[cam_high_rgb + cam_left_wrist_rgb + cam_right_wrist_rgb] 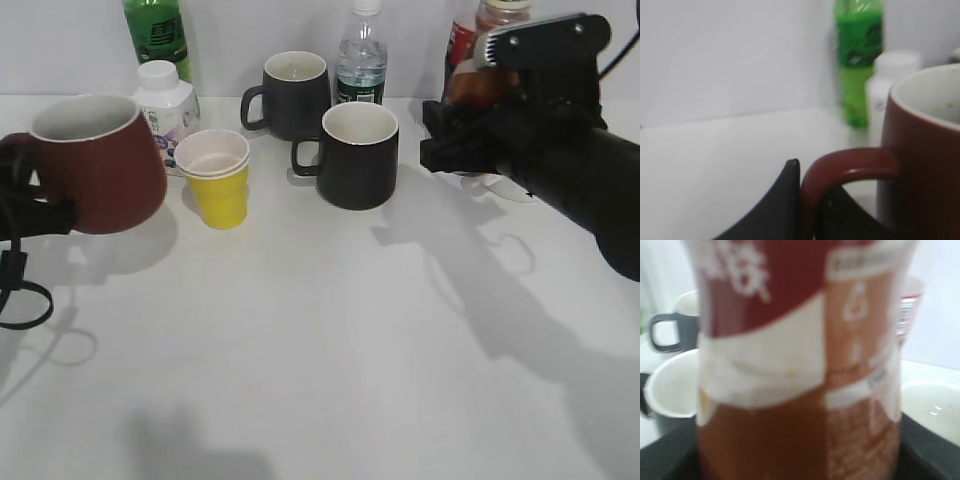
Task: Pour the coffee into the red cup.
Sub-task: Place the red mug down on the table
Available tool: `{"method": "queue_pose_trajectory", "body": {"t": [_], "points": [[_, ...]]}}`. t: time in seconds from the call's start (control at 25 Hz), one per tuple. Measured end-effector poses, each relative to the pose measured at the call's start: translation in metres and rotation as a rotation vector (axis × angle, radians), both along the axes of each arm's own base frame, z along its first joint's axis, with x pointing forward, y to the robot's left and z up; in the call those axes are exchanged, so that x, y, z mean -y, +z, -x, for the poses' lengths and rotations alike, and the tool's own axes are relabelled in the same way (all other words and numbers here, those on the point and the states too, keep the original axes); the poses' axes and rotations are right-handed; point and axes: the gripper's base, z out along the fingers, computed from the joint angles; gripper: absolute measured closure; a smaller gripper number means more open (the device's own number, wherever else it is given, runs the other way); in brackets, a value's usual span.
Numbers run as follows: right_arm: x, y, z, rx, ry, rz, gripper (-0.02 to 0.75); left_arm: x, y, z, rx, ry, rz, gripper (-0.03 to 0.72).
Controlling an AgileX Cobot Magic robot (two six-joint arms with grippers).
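The red cup (112, 172) is hanging with its opening up over clear space (145, 248) next to the yellow cup. My left gripper should carry on lowering it until its base rests, then let go.
The red cup (100, 165), dark red with a white inside, is at the far left of the exterior view. My left gripper (48, 212) is shut on its loop handle. In the left wrist view the black fingers (807, 200) pinch the handle, with the cup body (920, 175) to the right. The coffee bottle (480, 85), brown with a red-and-white label, is at the back right, upright in my right gripper (460, 140), which is shut on it. It fills the right wrist view (800, 365); the jaws there are mostly hidden behind it.
Between the arms stand a yellow cup (215, 180), two black mugs (295, 95) (358, 155), a water bottle (360, 60), a white bottle (165, 100) and a green bottle (157, 35). A red-labelled bottle (460, 40) stands behind the coffee. A white dish (932, 405) lies at the right.
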Motion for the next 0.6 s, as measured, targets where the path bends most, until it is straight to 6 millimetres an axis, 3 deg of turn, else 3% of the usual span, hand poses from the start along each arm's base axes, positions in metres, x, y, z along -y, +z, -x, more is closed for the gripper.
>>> {"method": "queue_pose_trajectory", "body": {"t": [0.28,0.6], "points": [[0.006,0.0,0.0,0.006,-0.067,-0.018,0.235,-0.02,-0.019,-0.015,-0.073,0.109,-0.04,0.643],[0.007,0.003,-0.001,0.043,-0.079,-0.02,0.235,-0.013,-0.033,-0.049,-0.089,0.096,-0.062,0.643]]}}
